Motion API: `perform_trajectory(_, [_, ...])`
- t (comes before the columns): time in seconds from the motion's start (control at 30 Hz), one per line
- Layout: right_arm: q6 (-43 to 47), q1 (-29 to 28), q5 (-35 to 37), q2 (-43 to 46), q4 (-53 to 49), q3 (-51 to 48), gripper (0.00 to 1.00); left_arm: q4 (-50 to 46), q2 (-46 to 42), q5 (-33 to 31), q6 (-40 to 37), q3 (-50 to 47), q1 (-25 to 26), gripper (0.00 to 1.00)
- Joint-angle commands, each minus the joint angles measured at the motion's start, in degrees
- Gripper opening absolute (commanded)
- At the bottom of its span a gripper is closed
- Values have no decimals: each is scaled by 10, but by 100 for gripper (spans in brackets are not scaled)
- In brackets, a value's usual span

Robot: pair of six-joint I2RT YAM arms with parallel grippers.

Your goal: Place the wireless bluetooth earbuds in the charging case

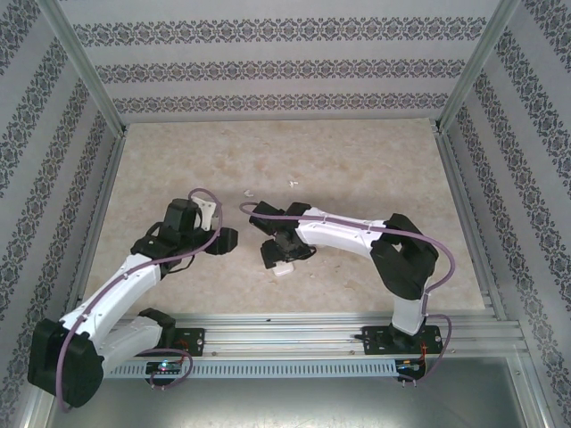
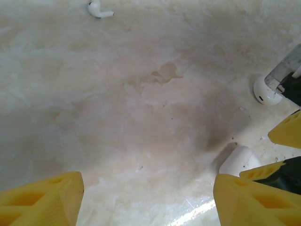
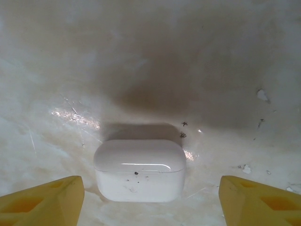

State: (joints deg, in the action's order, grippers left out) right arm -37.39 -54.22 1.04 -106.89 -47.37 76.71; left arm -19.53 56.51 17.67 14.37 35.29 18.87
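Note:
The shut lid (image 3: 140, 155) blocks the earbuds' slots, and the case lies between my right fingers, so my right gripper should first raise the case (image 1: 283, 268) to my left gripper.
The charging case (image 3: 139, 169) is a glossy white pebble-shaped box with its lid down, standing on the marble table. My right gripper (image 3: 151, 209) is open, with one yellow finger on each side of the case and neither touching it. From above, the case (image 1: 284, 267) lies just in front of the right gripper (image 1: 278, 252). My left gripper (image 2: 148, 202) is open over bare table, and the case (image 2: 239, 160) peeks out beside its right finger. One earbud (image 2: 99, 9) lies farther off. Two small white earbuds (image 1: 292, 184) (image 1: 249, 193) rest beyond both grippers. The left gripper (image 1: 227, 241) sits left of the case.
A round white piece (image 2: 265, 91) lies by a grey part of the right arm; I cannot tell what it is. Metal rails (image 1: 451, 192) and patterned walls (image 1: 268, 67) frame the table. Open marble table surface (image 1: 357, 156) stretches behind the arms.

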Motion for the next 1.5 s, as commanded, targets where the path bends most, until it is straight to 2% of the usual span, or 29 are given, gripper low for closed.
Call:
perform_trajectory(0.0, [-12, -8, 2, -10, -21, 15, 77, -17, -20, 0, 45, -18, -11, 70])
perform_trajectory(0.6, [-20, -8, -41, -69, 4, 13, 78, 4, -23, 24, 67, -48, -19, 71])
perform_trajectory(0.77, [-26, -8, -51, -77, 9, 6, 75, 7, -23, 27, 67, -48, -19, 71])
perform_trajectory(0.97, [-33, -8, -60, -84, 11, 3, 67, 36, -24, 47, 64, -59, -22, 68])
perform_trajectory(1.17, [-51, -2, -62, -38, 32, -16, 61, 79, -33, 121, 51, -67, -21, 67])
perform_trajectory(1.3, [-80, 15, -67, 33, 63, -44, 59, 116, -50, 160, 34, -77, -22, 69])
perform_trajectory(1.47, [-103, 30, -41, 123, 66, -42, 58, 199, -93, 184, 45, -106, -18, 68])
